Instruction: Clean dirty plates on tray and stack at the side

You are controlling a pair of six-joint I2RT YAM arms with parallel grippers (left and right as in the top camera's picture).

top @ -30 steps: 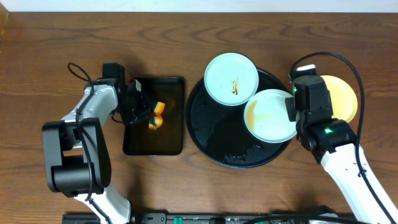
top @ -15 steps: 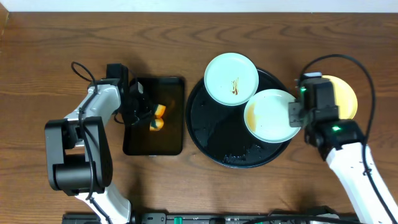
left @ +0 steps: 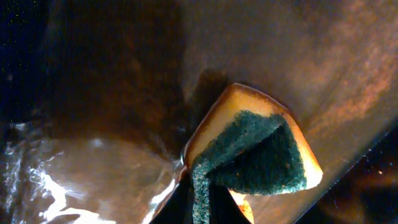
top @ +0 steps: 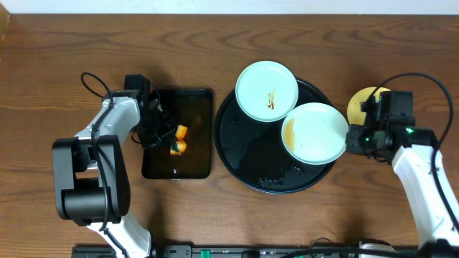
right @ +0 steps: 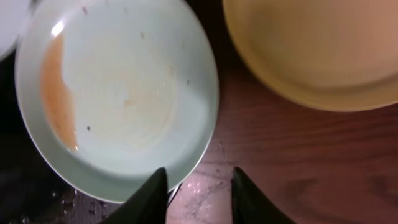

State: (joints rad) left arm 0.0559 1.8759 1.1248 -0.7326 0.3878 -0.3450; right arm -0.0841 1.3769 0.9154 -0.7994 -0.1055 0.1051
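The near plate's rim sticks out past the tray between the right gripper's open fingers, so the robot should keep moving in until the fingers can close on that rim.
The round black tray holds two mint-blue plates. The far one has a small brown smear. The near one has an orange smear on its left side and fills the left half of the right wrist view. The yellow plate lies on the table right of the tray, mostly hidden under my right arm, and shows in the right wrist view. My right gripper is open at the near plate's right rim, one finger over the rim, the other over wood. My left gripper is shut on an orange-green sponge.
A rectangular black tray with wet film lies left of the round tray; the sponge is held over it. Water droplets sit on the wood by the plate rim. The round tray is wet near its front.
My right arm has swung rightwards, off the near mint plate to its right rim, and now covers most of the yellow plate. The left gripper and sponge have barely moved.
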